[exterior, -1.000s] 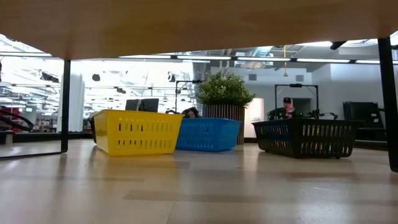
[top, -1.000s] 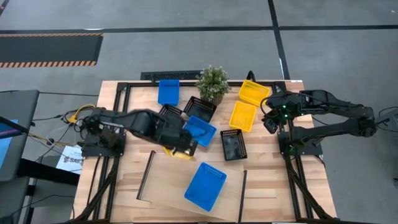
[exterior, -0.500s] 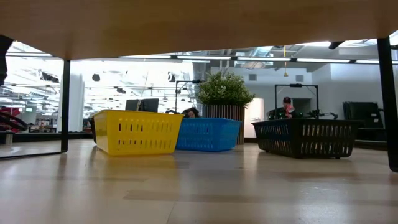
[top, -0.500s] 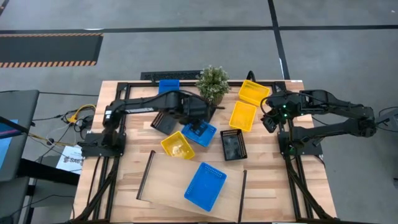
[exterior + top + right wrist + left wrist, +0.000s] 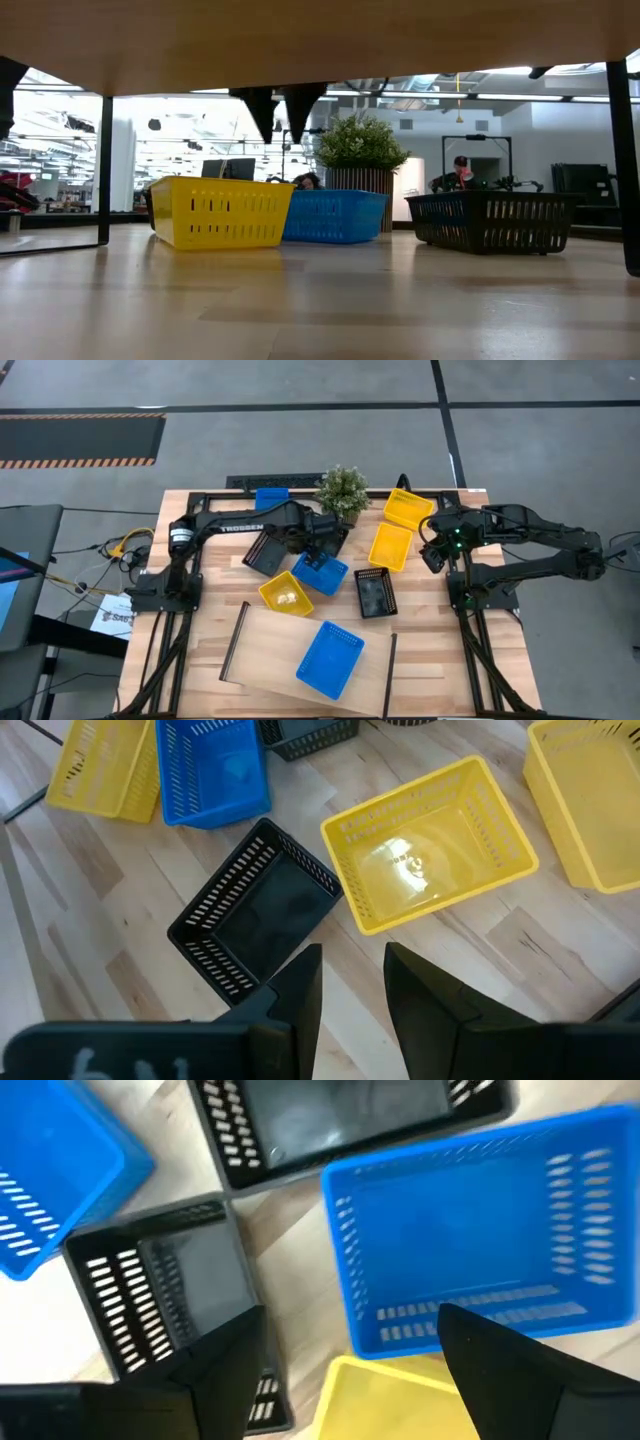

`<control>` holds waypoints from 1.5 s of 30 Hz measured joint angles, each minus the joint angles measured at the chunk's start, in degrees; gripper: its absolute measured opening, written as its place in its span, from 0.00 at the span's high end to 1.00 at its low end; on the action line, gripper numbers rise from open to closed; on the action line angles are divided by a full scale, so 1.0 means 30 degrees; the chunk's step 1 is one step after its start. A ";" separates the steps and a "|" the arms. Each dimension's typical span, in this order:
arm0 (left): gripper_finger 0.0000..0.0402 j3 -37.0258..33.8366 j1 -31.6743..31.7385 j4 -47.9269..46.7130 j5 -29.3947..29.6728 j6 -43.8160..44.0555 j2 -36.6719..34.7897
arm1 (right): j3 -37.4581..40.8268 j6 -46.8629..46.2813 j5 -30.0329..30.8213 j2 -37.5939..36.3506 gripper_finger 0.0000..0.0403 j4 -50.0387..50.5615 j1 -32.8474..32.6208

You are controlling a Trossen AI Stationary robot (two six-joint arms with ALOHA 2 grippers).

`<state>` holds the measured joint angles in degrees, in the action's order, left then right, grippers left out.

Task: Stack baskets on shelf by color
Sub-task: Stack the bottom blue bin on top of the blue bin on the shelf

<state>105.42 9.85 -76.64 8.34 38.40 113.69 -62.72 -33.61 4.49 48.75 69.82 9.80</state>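
Observation:
My left gripper still needs to grip the blue basket (image 5: 324, 575) on the table before lowering it onto the shelf's blue basket, where it should nest inside because its sides (image 5: 582, 1215) flare from bottom to rim.
My left gripper (image 5: 322, 550) is open and empty. It hangs over the table's middle, above the near edge of a blue basket (image 5: 480, 1240) and next to a yellow basket (image 5: 283, 594) and a black basket (image 5: 165, 1295). Its fingertips show from above in the low view (image 5: 280, 112). All three baskets rest on their bottoms on the tabletop. Another blue basket (image 5: 331, 658) lies on the light-wood shelf (image 5: 270, 645) at the near edge. My right gripper (image 5: 432, 557) waits at the right, open and empty.
A second black basket (image 5: 340, 1120) and a potted plant (image 5: 343, 490) stand just beyond the left gripper. A blue basket (image 5: 270, 498) sits at the far edge. Two yellow baskets (image 5: 409, 508) (image 5: 391, 546) and a black one (image 5: 374, 592) lie toward the right.
My left gripper has gone from over the yellow basket toward the table's far edge and a little to the right, to above the blue basket. It has then come down, so its fingertips now show in the low view. The baskets have stayed in place.

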 joint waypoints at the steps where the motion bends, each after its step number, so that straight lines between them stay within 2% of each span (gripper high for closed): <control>1: 0.30 -0.0295 0.0039 0.0165 -0.0005 -0.0142 -0.0002 | 0.0000 -0.0002 0.0000 0.0002 0.67 -0.0003 -0.0006; 7: 0.30 -0.1070 0.0162 0.2387 -0.0230 -0.0768 -0.0022 | 0.0000 -0.0444 0.0007 -0.0006 0.67 -0.0006 -0.0006; 16: 0.30 -0.1070 -0.1148 0.3393 -0.1664 -1.0981 -0.0022 | 0.0000 -0.0495 0.0015 0.0002 0.67 -0.0006 -0.0006; 21: 0.30 -0.1121 -0.1668 0.3903 -0.2109 -1.4824 0.0279 | 0.0000 -0.0801 0.0015 0.0002 0.67 -0.0010 -0.0001; 26: 0.30 -0.3128 -0.1656 0.5988 -0.3551 -1.5843 0.0214 | 0.0000 -0.0856 0.0015 0.0002 0.67 -0.0006 -0.0006; 32: 0.31 -0.4715 -0.1703 0.6107 -0.3359 -1.7152 0.0219 | 0.0000 -0.0852 0.0022 -0.0006 0.67 -0.0010 -0.0005; 40: 0.31 -0.5729 -0.1798 0.8840 -0.2671 -1.7722 0.0240 | 0.0000 -0.1280 0.0022 0.0002 0.67 -0.0006 -0.0002; 45: 0.43 -0.6452 -0.1823 0.9349 -0.2667 -1.8476 0.0248 | 0.0000 -0.1297 0.0022 -0.0006 0.67 -0.0006 -0.0004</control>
<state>86.07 4.38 -48.60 0.34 -17.03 114.43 -62.72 -37.50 4.56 48.73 69.80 9.79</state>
